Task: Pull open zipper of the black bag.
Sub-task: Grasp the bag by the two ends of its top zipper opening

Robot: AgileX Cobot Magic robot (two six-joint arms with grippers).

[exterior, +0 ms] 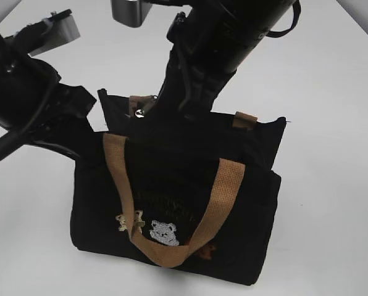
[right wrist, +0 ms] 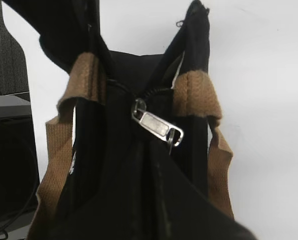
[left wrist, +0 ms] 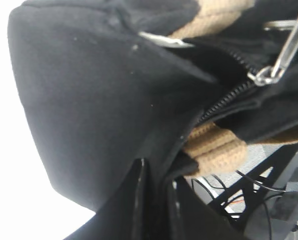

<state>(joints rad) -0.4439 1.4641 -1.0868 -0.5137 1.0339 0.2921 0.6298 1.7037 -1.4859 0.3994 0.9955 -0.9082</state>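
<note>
The black bag leans crooked as the robot's right gripper tugs on the thin ring, so next the right gripper opens, lets the bag straighten, and then grips the ring again.
The black bag stands upright mid-table, its tan handles hanging over the front with bear patches below. My left gripper is at the bag's left end, and in the left wrist view its jaws are shut on a fold of the black bag. The zipper runs along the top, partly parted behind its silver pull. My right gripper comes down from the back. Its dark fingers are shut on the thin ring at the end of the pull.
A white table surrounds the bag. A grey block on the right arm sits at the top edge. Beyond the table edge, cables and a dark frame show in the left wrist view.
</note>
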